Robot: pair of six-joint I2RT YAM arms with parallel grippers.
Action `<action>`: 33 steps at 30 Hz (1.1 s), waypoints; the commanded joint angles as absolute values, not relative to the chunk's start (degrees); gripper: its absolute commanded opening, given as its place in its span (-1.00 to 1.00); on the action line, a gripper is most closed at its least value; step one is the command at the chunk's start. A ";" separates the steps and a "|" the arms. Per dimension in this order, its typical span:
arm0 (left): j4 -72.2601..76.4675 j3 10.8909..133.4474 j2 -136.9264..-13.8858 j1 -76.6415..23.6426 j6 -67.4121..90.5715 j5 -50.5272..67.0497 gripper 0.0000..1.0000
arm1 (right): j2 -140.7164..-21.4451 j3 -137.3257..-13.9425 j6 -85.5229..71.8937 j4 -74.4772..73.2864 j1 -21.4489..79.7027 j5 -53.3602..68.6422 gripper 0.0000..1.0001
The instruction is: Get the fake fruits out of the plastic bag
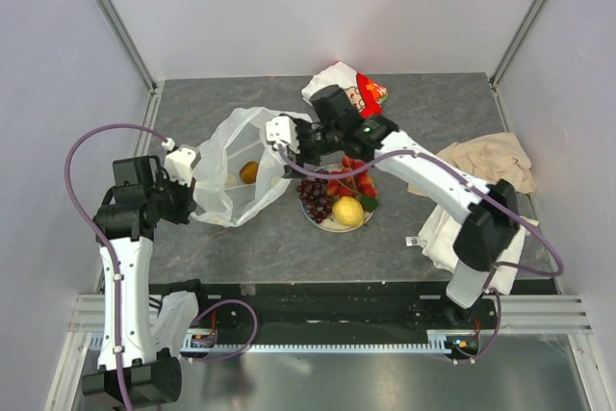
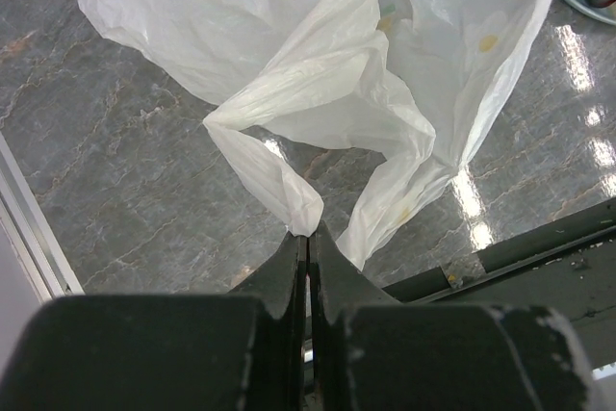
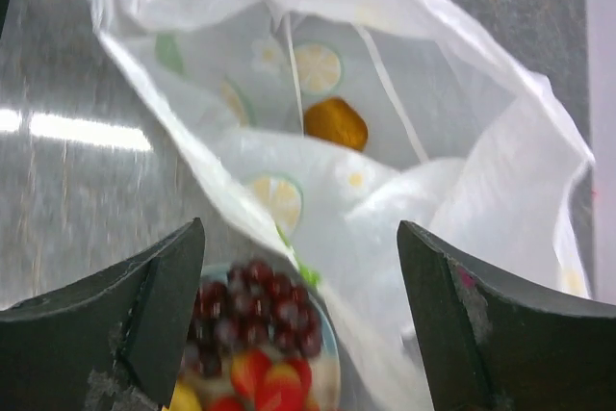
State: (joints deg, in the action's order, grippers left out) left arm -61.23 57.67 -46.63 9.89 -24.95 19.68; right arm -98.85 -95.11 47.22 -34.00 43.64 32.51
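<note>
The plastic bag's opening (image 1: 260, 149) is open toward my right gripper. I should keep reaching in until the gripper's open fingers are on both sides of the orange-brown fruit (image 1: 249, 172), and then close them.
The plastic bag (image 1: 236, 175) lies open on the grey table, and an orange-brown fruit (image 1: 249, 172) rests inside it (image 3: 335, 123). My left gripper (image 2: 308, 235) is shut on a twisted handle of the bag (image 2: 318, 74) at the bag's left end. My right gripper (image 3: 300, 228) hovers open over the bag's right rim (image 3: 433, 190), with nothing between its fingers. Right of the bag, a plate (image 1: 327, 224) holds dark grapes (image 1: 316, 194), red strawberries (image 1: 346, 180), a yellow lemon (image 1: 347, 211) and a small green piece (image 1: 369, 203). In the right wrist view the grapes (image 3: 255, 305) sit just below the fingers.
A red-and-white printed packet (image 1: 351, 89) lies at the back of the table. A beige cloth (image 1: 491, 161) and a folded white towel (image 1: 448, 233) lie at the right, under my right arm. White walls enclose the table.
</note>
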 commanded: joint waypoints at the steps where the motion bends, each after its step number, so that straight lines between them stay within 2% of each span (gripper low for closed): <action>1: -62.66 59.24 -47.11 10.20 -26.28 20.74 -0.97 | -106.51 -98.43 33.49 -16.99 46.58 34.11 0.74; 9: -64.95 60.12 -45.09 10.19 -26.28 21.35 -0.97 | -121.71 -106.17 18.04 -8.00 47.46 26.73 0.70; 12: -65.57 59.42 -44.30 10.11 -26.02 21.88 -0.97 | -125.58 -108.45 17.32 -5.89 47.90 23.65 0.69; 19: -66.71 59.50 -44.30 10.11 -25.31 22.41 -0.97 | -134.47 -112.06 16.96 -3.08 49.04 15.21 0.88; 23: -67.76 59.33 -44.21 10.19 -25.58 22.41 -0.97 | -136.93 -112.24 18.63 -2.73 49.83 13.80 0.91; 29: -68.38 59.24 -43.51 10.20 -26.10 21.80 -0.97 | -138.43 -112.06 19.77 -2.81 50.97 12.66 0.84; 33: -68.55 59.33 -43.42 10.11 -26.37 21.62 -0.97 | -138.87 -112.50 20.30 -2.72 51.50 12.40 0.65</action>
